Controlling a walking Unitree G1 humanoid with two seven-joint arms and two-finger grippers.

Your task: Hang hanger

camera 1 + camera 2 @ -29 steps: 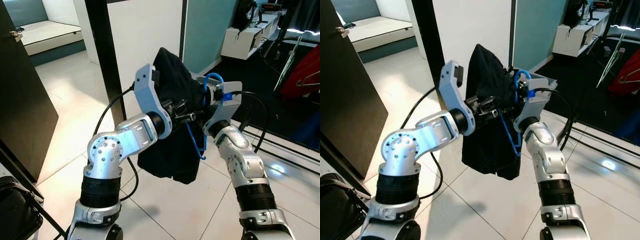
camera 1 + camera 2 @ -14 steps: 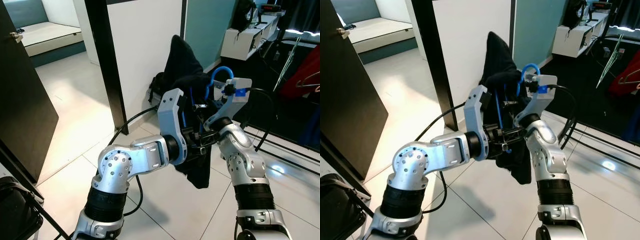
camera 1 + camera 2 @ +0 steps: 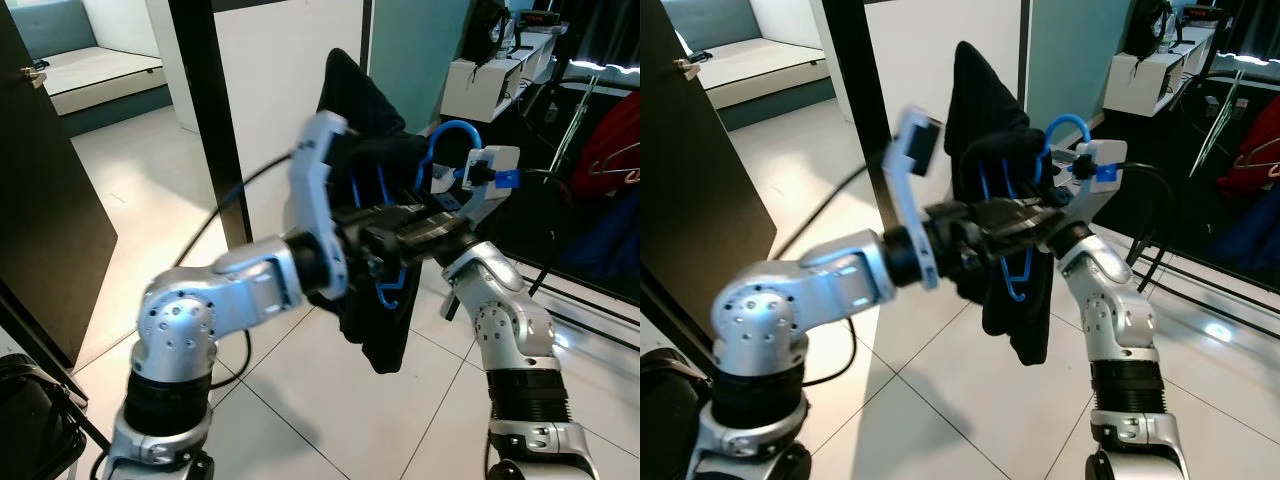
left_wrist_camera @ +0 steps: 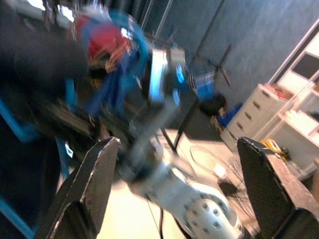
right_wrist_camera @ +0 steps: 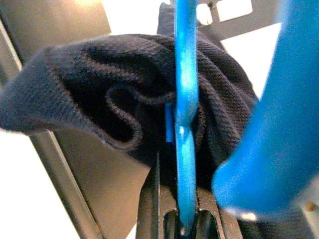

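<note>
The garment [image 3: 385, 342] will spread open around the hanger when I pull the garment's fold, because blue bars of the hanger [image 3: 384, 185] show between limp dark folds.
A blue hanger [image 3: 452, 125] with a dark garment [image 3: 378, 325] draped over it hangs in the air in front of me. My right gripper [image 5: 182, 221] is shut on the hanger's neck [image 5: 185, 99], just below the hook, with folds of the garment [image 5: 94, 99] bunched behind it. My left arm reaches across in front of the garment and is blurred. Its gripper [image 3: 440, 232] lies below the hook, beside my right wrist. In the left wrist view the left gripper [image 4: 179, 184] is open, its fingers [image 4: 94, 184] spread wide with nothing between them.
A black post [image 3: 205, 110] and a white wall panel [image 3: 290, 70] stand just behind the garment. A dark door [image 3: 40, 200] is at the left. At the right is a black clothes rack [image 3: 570, 100] with a red garment [image 3: 605, 145]. A black chair [image 3: 30, 420] sits at lower left.
My left arm has swung up and across in front of the garment, blurred with motion. My right gripper has carried the hanger and garment slightly up and to the right.
</note>
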